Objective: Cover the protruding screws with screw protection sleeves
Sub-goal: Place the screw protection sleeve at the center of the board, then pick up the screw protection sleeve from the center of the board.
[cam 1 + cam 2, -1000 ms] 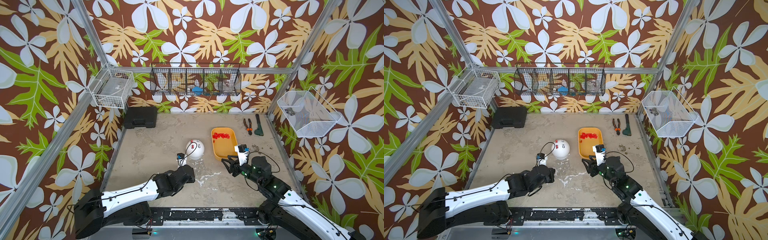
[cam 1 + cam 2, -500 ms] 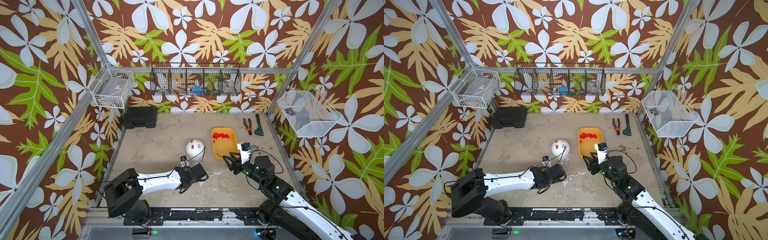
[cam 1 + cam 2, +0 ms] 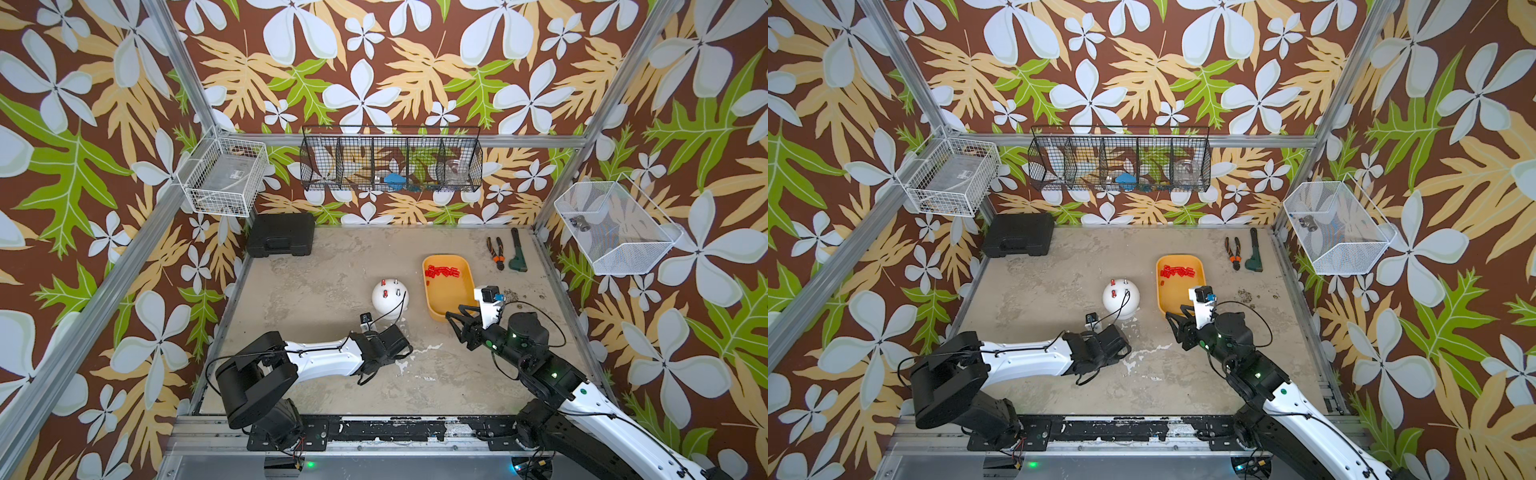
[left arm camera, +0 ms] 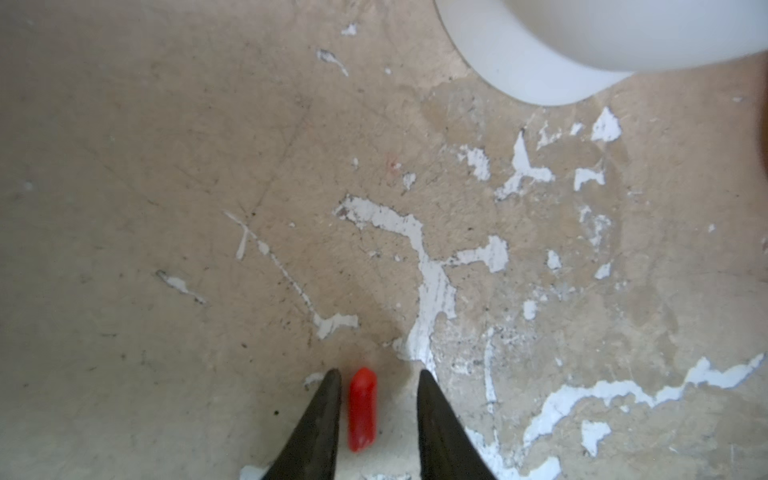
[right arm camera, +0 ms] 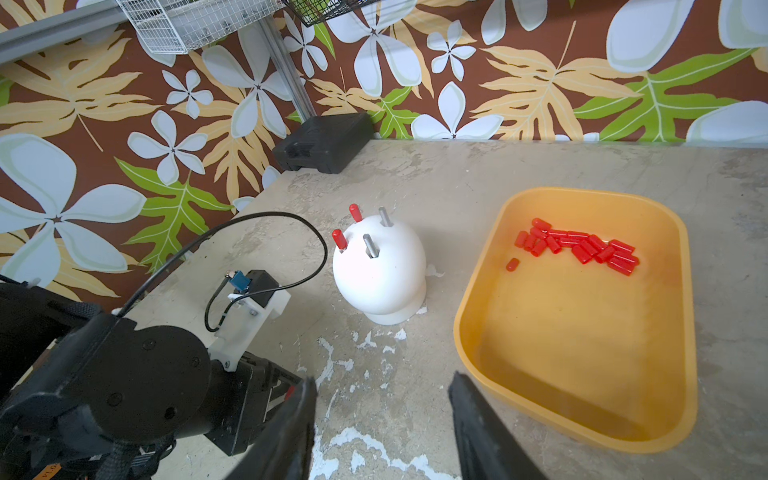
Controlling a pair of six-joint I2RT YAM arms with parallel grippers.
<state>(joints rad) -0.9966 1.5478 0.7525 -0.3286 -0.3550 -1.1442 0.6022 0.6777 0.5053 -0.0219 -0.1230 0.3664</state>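
Observation:
The uncovered screws are on the right gripper's side of the dome, so the robot's left gripper should move out of the way and the right gripper should take the red sleeve.
A white dome stands mid-table with four screws on top. Two screws wear red sleeves and two protruding screws stand bare. Many loose red screw protection sleeves lie in the yellow tray beside it. My left gripper is low over the table in front of the dome, its jaws apart. One red sleeve lies flat between them, close to one finger and clear of the other. My right gripper hangs open and empty near the tray's front corner.
A black case sits at the back left. Orange-handled pliers and a green tool lie at the back right. Wire baskets hang on the walls. The left wrist's black cable loops close beside the dome.
My left arm stayed in front of the dome and dropped to just over the table. Its jaws went from shut to apart, leaving the red sleeve lying loose between them. The right gripper barely moved.

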